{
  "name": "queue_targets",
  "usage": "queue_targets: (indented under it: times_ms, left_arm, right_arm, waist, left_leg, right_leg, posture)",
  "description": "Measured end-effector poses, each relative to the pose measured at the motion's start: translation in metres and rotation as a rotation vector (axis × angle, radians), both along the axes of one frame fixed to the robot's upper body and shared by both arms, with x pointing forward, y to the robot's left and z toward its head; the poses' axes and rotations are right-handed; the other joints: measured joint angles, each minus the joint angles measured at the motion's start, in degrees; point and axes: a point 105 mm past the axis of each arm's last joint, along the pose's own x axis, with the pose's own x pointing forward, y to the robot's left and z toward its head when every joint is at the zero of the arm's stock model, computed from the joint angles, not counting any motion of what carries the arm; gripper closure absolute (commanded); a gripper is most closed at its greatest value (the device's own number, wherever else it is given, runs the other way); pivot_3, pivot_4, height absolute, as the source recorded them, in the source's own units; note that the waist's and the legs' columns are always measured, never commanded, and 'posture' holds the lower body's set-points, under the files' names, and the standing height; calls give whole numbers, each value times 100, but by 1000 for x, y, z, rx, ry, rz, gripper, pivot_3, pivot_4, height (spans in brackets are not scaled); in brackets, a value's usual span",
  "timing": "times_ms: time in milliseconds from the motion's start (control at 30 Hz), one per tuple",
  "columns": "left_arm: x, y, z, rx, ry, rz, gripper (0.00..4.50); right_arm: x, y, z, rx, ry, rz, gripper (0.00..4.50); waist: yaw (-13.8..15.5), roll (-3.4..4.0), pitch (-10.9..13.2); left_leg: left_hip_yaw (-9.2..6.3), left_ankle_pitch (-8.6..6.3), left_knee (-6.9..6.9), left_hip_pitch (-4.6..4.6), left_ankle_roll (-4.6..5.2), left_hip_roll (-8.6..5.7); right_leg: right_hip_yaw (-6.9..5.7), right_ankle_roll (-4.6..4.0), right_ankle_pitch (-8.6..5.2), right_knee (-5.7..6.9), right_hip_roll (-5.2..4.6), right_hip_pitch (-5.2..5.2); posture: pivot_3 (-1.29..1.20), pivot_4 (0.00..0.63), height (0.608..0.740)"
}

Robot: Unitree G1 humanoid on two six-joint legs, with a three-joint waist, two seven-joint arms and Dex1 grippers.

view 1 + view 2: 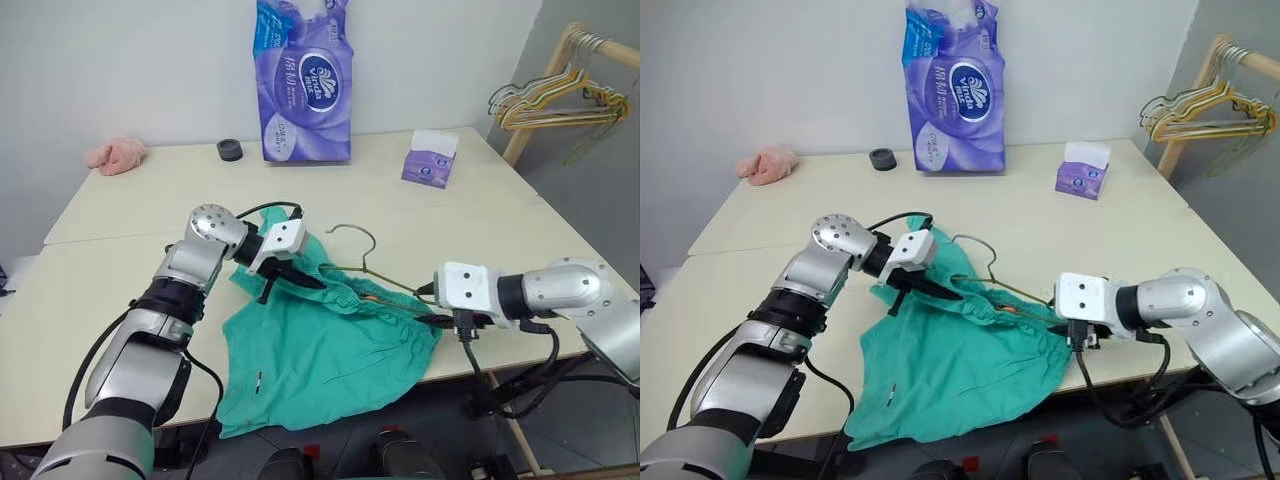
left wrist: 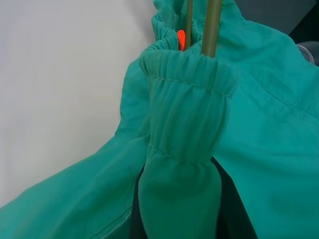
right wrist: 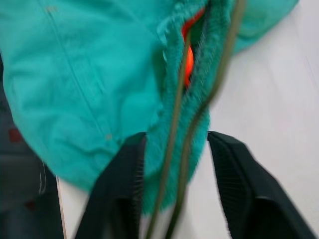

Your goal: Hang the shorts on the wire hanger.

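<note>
The waistband is bunched up in gathers and the hanger's end sticks out, so I expect the waistband to stretch over that end when I pull it.
The teal-green shorts lie at the table's front edge, with their lower part hanging over it. The thin wire hanger has only its left end inside the gathered waistband, and its hook sticks out on the far side. My left gripper is shut on the waistband at the shorts' left end, the fabric bunched between its fingers. At the right end, my right gripper is open. Its black fingers stand apart on either side of the waistband and the two wire strands.
A tall purple tissue pack stands at the back of the table. Also at the back are a small purple tissue box, a black roll and a pink cloth. Beyond the right edge, a wooden rack holds several hangers.
</note>
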Motion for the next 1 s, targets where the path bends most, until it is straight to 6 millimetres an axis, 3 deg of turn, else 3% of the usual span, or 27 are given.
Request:
queue_targets:
  times_ms: [67,200,333,400,533,700,1000]
  left_arm:
    - [0,2,-1,3,-1,12,4500]
    - [2,9,0,14,-9,32,4500]
    - [3,11,-1,20,-16,51,4500]
    - [3,13,-2,23,-16,54,4500]
    - [3,11,-2,20,-16,52,4500]
    - [3,11,-2,19,-16,52,4500]
    - [4,8,-1,14,-17,47,4500]
  right_arm:
    - [9,-27,11,-30,-31,-94,731]
    - [9,-77,7,4,16,-316,731]
    - [-17,-97,-21,192,185,-511,731]
    - [-35,-84,-39,296,279,-547,731]
    - [-59,-33,-60,505,402,-554,731]
    - [-49,-22,-73,606,398,-703,731]
    - [-40,-2,-90,684,489,-772,731]
  waist:
    - [22,-1,0]
    - [59,-5,-2]
    - [144,-8,-4]
    - [138,-8,-5]
    - [117,-5,-4]
    - [143,-8,-6]
    - [125,-8,-7]
  left_leg:
    - [-2,0,2,0,0,0]
    - [-6,0,1,-2,0,0]
    - [-19,0,3,-4,1,2]
    - [-18,0,8,0,1,4]
    - [-18,-1,43,3,1,10]
    - [-10,-2,61,-1,0,4]
    - [-12,-2,61,-3,1,5]
  right_leg:
    - [-2,0,0,-1,-2,2]
    - [5,0,0,1,-2,4]
    - [4,0,0,7,5,6]
    - [9,0,0,23,11,5]
    - [15,1,-4,61,22,3]
    - [10,2,-5,64,24,4]
    - [10,2,-5,66,30,1]
  posture:
    - [-141,37,740]
    - [-133,38,740]
    - [-137,40,740]
    - [-140,41,740]
    - [-143,41,740]
    - [-150,37,740]
    - [-143,36,740]
